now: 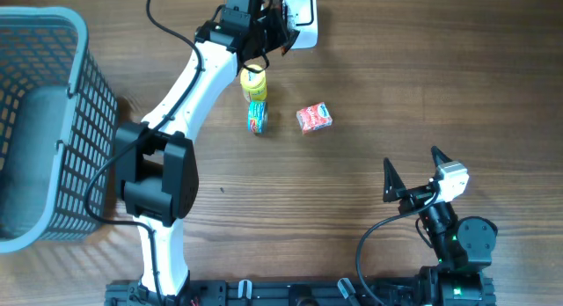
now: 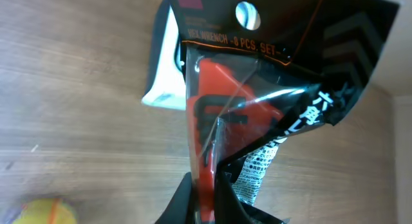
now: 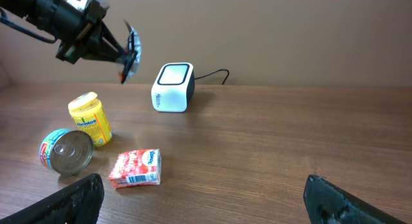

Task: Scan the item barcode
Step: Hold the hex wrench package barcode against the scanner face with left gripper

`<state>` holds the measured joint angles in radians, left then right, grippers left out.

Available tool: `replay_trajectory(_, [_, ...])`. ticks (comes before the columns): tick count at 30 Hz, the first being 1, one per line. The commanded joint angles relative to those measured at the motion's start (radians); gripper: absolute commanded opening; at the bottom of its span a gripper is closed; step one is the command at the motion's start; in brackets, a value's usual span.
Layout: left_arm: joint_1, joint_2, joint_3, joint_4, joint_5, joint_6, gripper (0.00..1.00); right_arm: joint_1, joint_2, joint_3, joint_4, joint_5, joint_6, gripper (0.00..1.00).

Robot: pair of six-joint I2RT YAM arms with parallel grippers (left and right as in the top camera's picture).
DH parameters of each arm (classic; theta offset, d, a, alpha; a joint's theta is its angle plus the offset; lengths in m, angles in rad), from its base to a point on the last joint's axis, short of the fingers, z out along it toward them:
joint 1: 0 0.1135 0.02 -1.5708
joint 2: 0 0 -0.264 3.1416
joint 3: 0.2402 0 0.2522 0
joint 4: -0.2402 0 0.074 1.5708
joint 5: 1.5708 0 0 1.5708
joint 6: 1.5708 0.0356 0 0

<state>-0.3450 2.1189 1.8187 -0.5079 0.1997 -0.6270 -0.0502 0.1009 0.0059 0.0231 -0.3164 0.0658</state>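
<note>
My left gripper is bending the pack around its white printed label (image 2: 255, 172), so I should move back from the scanner and put the pack down near my right gripper.
My left gripper (image 2: 209, 199) is shut on the lower edge of the item, a black carded pack (image 2: 257, 82) with a red wrench holder under clear plastic. It hangs in the air just in front of the white box scanner (image 2: 162, 69). From overhead, the left gripper (image 1: 266, 29) sits right beside the scanner (image 1: 301, 14) at the table's far edge. In the right wrist view the pack (image 3: 130, 55) hangs up and to the left of the scanner (image 3: 174, 87). I cannot see its barcode. My right gripper (image 1: 412, 163) stands open and empty near the front right.
A yellow can (image 1: 253, 82), a tin (image 1: 257, 118) lying on its side and a small red pack (image 1: 314, 118) lie mid-table, below the scanner. A grey mesh basket (image 1: 84, 121) fills the left edge. The scanner's cable (image 3: 215, 74) trails behind it.
</note>
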Motion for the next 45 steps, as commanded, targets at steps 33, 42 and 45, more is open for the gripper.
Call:
replay_trajectory(33, [-0.081,0.201,0.159,0.038,-0.369,0.411,0.04,0.003,-0.002,-0.001,0.002,0.002,-0.003,1.0])
replay_trajectory(42, [-0.114,0.243,0.159,0.065,-0.377,0.457,0.04,0.003,-0.002,-0.001,0.002,0.002,-0.004,1.0])
replay_trajectory(45, [-0.111,0.253,0.159,0.058,-0.403,0.497,0.04,0.003,-0.002,-0.001,0.003,0.002,-0.004,1.0])
